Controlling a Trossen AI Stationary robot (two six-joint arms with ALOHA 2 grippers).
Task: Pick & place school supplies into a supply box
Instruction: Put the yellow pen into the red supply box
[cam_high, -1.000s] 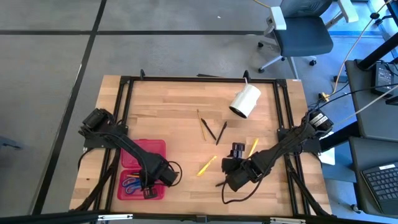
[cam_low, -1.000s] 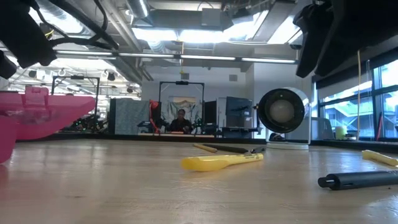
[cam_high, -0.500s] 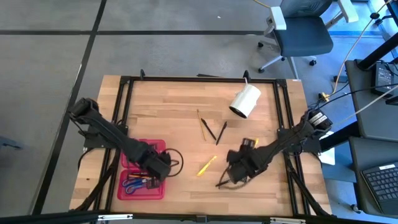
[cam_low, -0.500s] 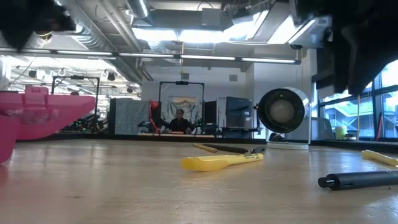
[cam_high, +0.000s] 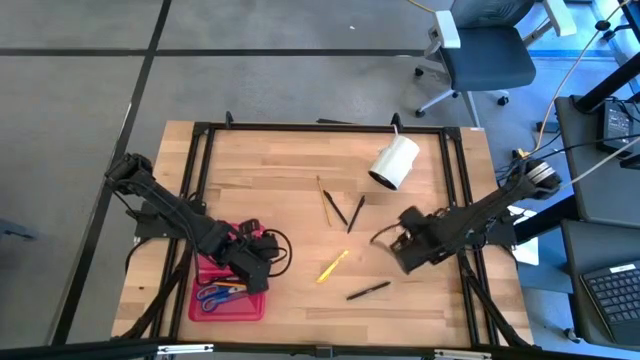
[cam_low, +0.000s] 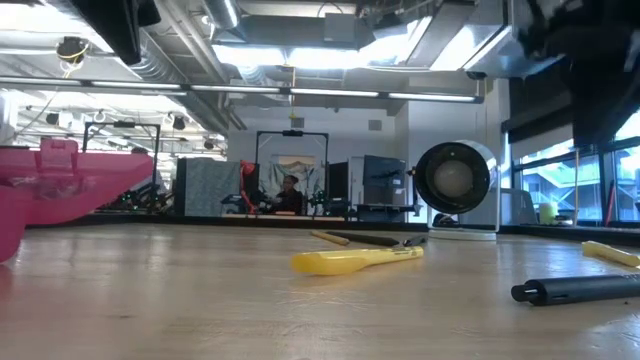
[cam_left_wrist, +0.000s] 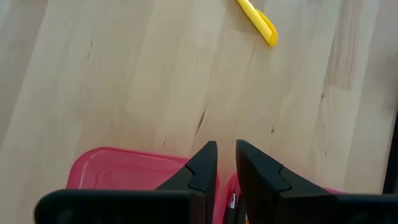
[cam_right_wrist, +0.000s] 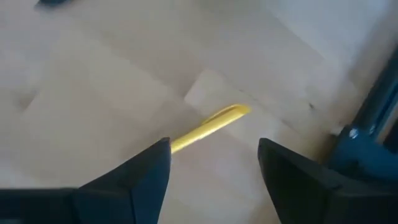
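Observation:
The yellow pen (cam_right_wrist: 214, 126) below my right gripper is far from the red supply box (cam_high: 228, 309), so next my right gripper raises it and passes it to my left gripper.
The red supply box (cam_high: 226, 290) lies open at the table's near left, with blue-handled scissors (cam_high: 214, 295) and pens inside. My left gripper (cam_left_wrist: 226, 155) hovers over the box's right edge (cam_left_wrist: 124, 167), empty, its fingers a narrow gap apart. My right gripper (cam_right_wrist: 211, 168) is part open above a yellow pen (cam_right_wrist: 210, 129) that lies flat on the table right of centre; its fingers stand on either side without touching. Another yellow pen (cam_high: 333, 265), a black pen (cam_high: 368, 291) and two dark pencils (cam_high: 342, 209) lie loose mid-table.
A white cylinder (cam_high: 394, 162) lies on its side at the far right of the table. A black frame (cam_high: 300, 128) runs along the table's edges. The low view shows the box (cam_low: 60, 190) at left, and a person (cam_low: 290, 192) far behind the table.
My left gripper has risen out of the box and drawn a little toward the far edge. My right gripper has gone from beside the black pen toward the far right, and now stands over the yellow pen there. The black pen lies uncovered.

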